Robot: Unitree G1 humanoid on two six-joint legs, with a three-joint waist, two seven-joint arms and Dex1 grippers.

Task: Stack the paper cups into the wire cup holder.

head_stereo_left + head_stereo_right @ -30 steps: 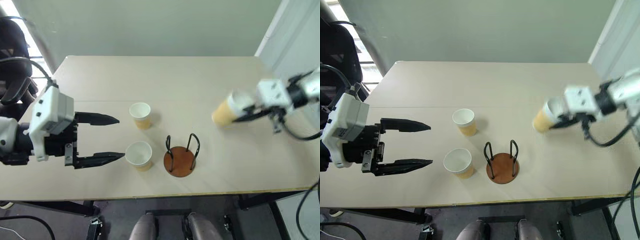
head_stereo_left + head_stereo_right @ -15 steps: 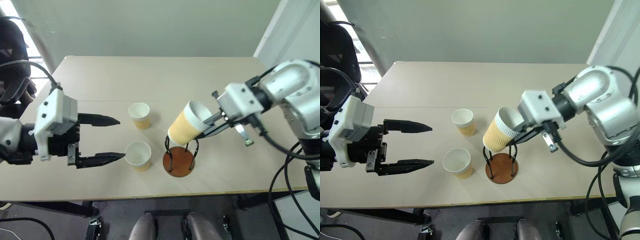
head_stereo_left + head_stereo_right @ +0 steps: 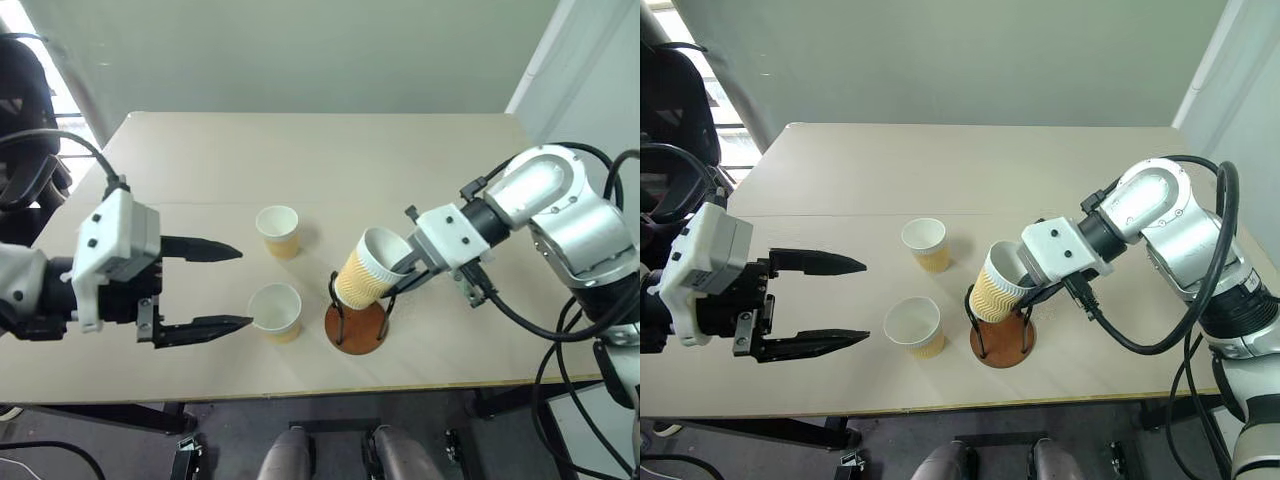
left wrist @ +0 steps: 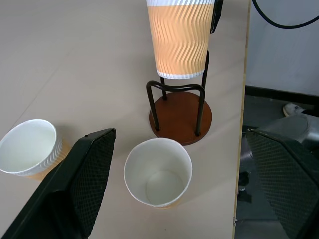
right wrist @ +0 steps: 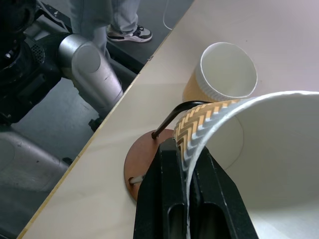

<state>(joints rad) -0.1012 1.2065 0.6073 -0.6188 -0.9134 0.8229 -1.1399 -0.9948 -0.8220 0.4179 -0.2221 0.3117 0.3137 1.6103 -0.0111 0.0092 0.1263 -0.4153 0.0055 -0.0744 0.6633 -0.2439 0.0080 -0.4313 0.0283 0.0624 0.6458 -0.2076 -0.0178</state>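
My right gripper is about to lower its cup into the empty holder. The paper cups narrow toward their bottoms (image 3: 360,282), so the nearer cup (image 3: 276,311) on the table should later sink into that one almost to its rim.
The wire cup holder (image 3: 357,327), a reddish-brown disc with black wire loops, stands near the table's front edge. My right gripper (image 5: 188,149) is shut on the rim of one paper cup (image 3: 370,268), pinching the wall between its fingers. That cup hangs tilted over the holder, its bottom level with the tops of the loops (image 4: 175,87). Two more paper cups stand upright to the left of the holder, one nearer (image 3: 277,310) and one farther (image 3: 278,230). My left gripper (image 3: 243,287) is open, level with the table, its fingertips just left of the nearer cup, holding nothing.
The tan table (image 3: 300,150) has bare room behind the cups and to the right. Its front edge (image 3: 400,388) runs close to the holder. A person's legs and shoes (image 5: 122,22) are on the floor beyond the table's edge.
My right gripper has carried the cup from the right side of the table leftward and down to just over the holder. The left gripper has stayed in place, open.
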